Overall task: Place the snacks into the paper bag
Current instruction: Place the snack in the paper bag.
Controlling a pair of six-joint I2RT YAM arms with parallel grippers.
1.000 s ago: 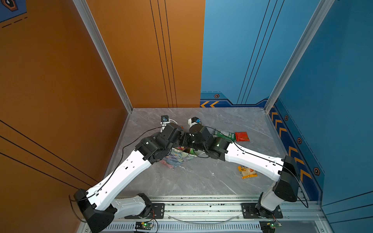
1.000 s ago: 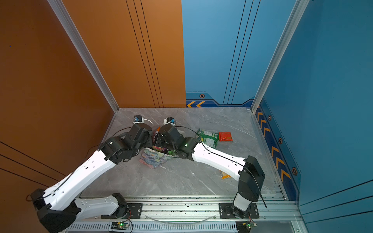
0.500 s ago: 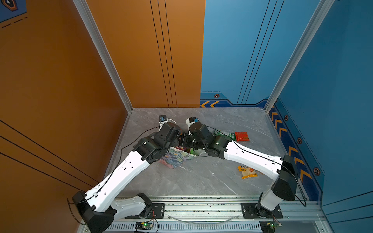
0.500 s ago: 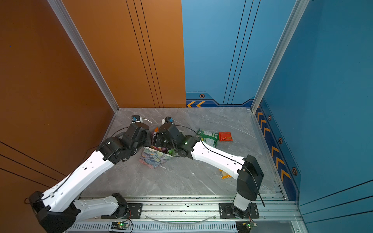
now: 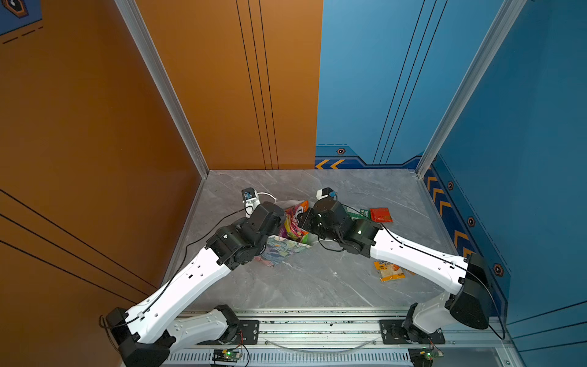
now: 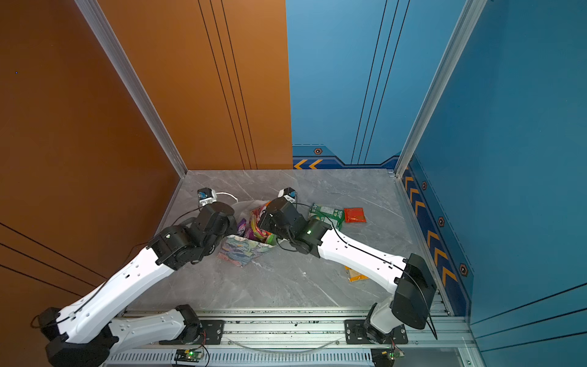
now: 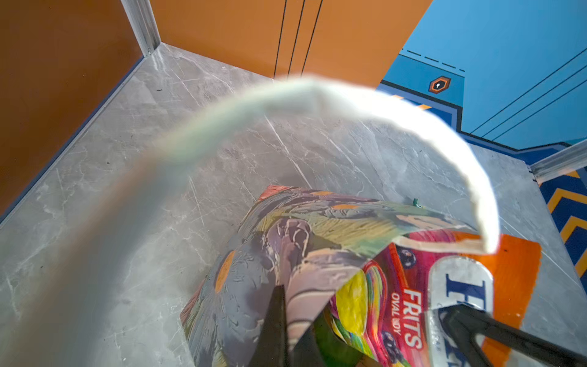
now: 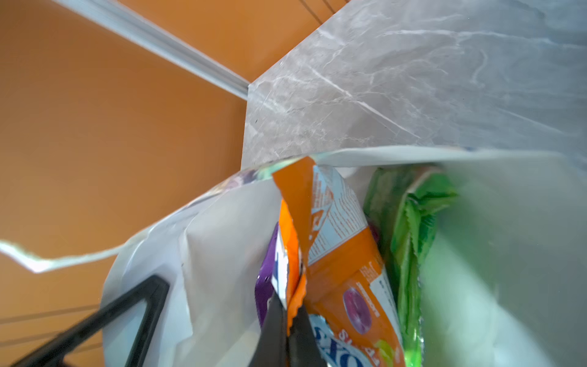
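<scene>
Next, my right gripper pushes the magenta and orange packet's top (image 7: 518,269) inward toward the purple packet (image 6: 241,227) before it opens, because that top sticks up above the bag's rim.
The floral paper bag (image 5: 282,252) stands between my two wrists in both top views. My left gripper (image 7: 287,321) is shut on the bag's rim (image 7: 317,279), holding the mouth apart. A magenta and orange snack packet (image 5: 295,222) stands in that mouth, and my right gripper (image 8: 290,314) is shut on its crinkled edge (image 8: 320,228). Inside the white bag wall (image 8: 222,241) sit a large green packet (image 8: 409,228) and a purple packet (image 8: 265,286). On the table lie a green-white packet (image 6: 327,212), a small red packet (image 5: 380,215) and a yellow-orange packet (image 5: 389,270).
The white cord handle (image 7: 349,101) arches over the bag. Grey marble floor (image 5: 317,286) stretches in front of the bag. The orange wall (image 5: 127,159) rises close at the left, the blue wall (image 5: 508,159) at the right. A metal rail (image 5: 317,327) runs along the front edge.
My right wrist has shifted a little to the right and my left wrist slightly to the left. The magenta packet now shows between them at the bag's mouth.
</scene>
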